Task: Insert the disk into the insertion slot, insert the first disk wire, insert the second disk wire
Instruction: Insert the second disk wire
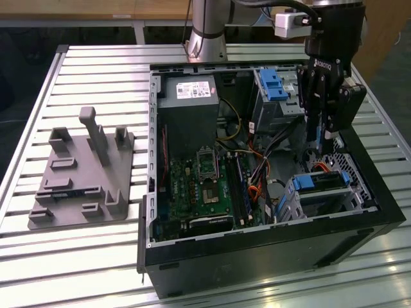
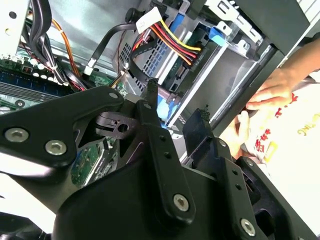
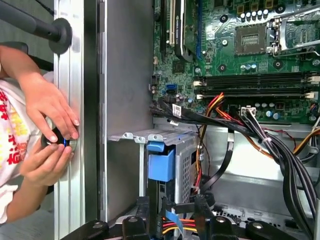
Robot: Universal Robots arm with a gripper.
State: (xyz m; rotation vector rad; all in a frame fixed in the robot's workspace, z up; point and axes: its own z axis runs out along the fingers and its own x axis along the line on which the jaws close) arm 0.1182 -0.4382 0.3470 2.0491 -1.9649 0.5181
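Note:
The black cable [image 3: 223, 161] curves into a loose curl [image 3: 208, 198] beside my gripper. I expect it to trail along in a slack loop as I carry the blue disk wire.
The disk [image 1: 321, 184], silver in a blue carrier, lies inside the insertion slot [image 1: 294, 196], a perforated metal cage at the case's corner on the exterior view's right. My gripper [image 1: 323, 144] hangs just above the disk's rear end. It is open, the fingers standing apart in both wrist views [image 2: 176, 97] [image 3: 172, 200]. A yellow, red and black wire bundle [image 2: 175, 42] runs to a black plug just past the fingertips. Between the fingers, a blue flat cable [image 3: 174, 217] and the coloured wires [image 3: 172, 228] show. The carrier's blue end [image 3: 161, 164] sits at the cage mouth.
A taller metal bay with a blue latch [image 1: 273, 83] stands behind the gripper. The motherboard [image 1: 205, 186] and power supply [image 1: 189, 109] fill the case's left side. A grey fixture [image 1: 83, 173] sits on the slatted table. A person's hands [image 3: 47, 117] rest just outside the case wall.

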